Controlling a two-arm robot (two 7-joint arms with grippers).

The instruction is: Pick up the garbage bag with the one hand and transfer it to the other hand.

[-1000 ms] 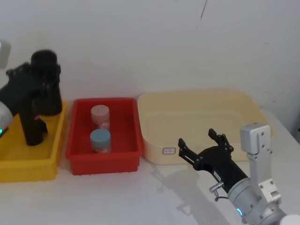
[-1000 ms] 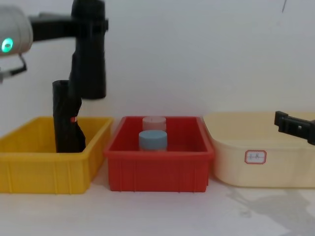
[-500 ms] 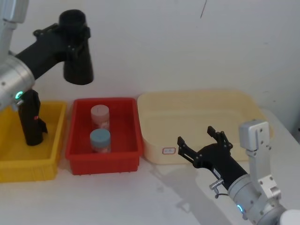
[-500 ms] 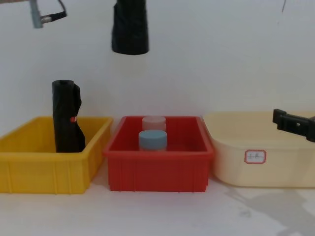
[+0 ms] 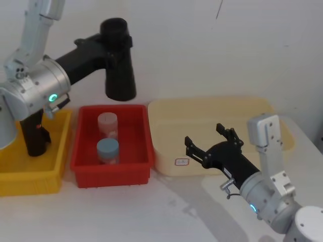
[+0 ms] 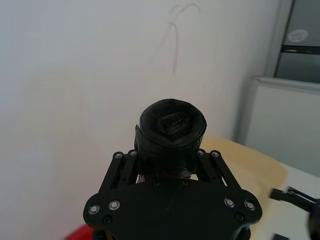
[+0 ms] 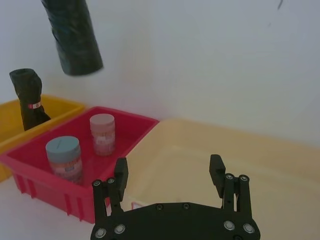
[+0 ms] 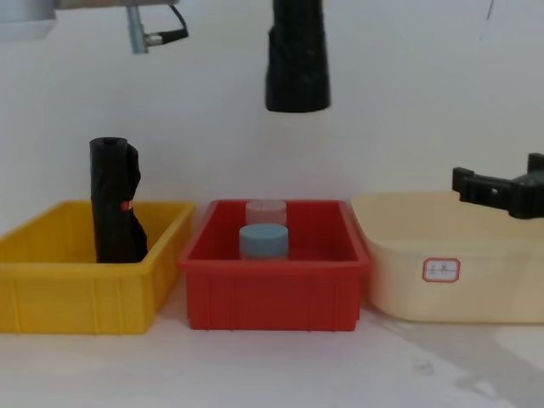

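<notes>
My gripper will set the garbage bag (image 8: 297, 55) in the cream tub. The bag hangs straight with a broad, flat lower end (image 8: 297, 105), so it will stay standing upright there.
The garbage bag (image 5: 119, 65), a tall smooth black roll, hangs upright in the air above the back of the red bin (image 5: 143, 132). My left gripper (image 5: 114, 44), on the arm with the green ring, is shut on the roll's upper part. In the left wrist view the roll's top end (image 6: 171, 121) stands up between the fingers (image 6: 119, 165). My right gripper (image 5: 204, 137), on the arm with the blue ring, is open and holds nothing. It hovers over the front of the cream tub (image 5: 262, 108), lower than the bag and to its right. The right wrist view shows the bag (image 7: 73, 37) up high beyond the open right gripper (image 7: 168, 172).
A yellow bin (image 5: 56, 166) at the left holds a lumpier black roll (image 5: 32, 132) with a small red mark. Two jars stand in the red bin, one pinkish (image 5: 107, 124) and one with a blue lid (image 5: 108, 150). White wall runs close behind the bins.
My left gripper has carried the garbage bag up and to the right, from over the yellow bin to over the red bin. My right gripper has shifted slightly left and up.
</notes>
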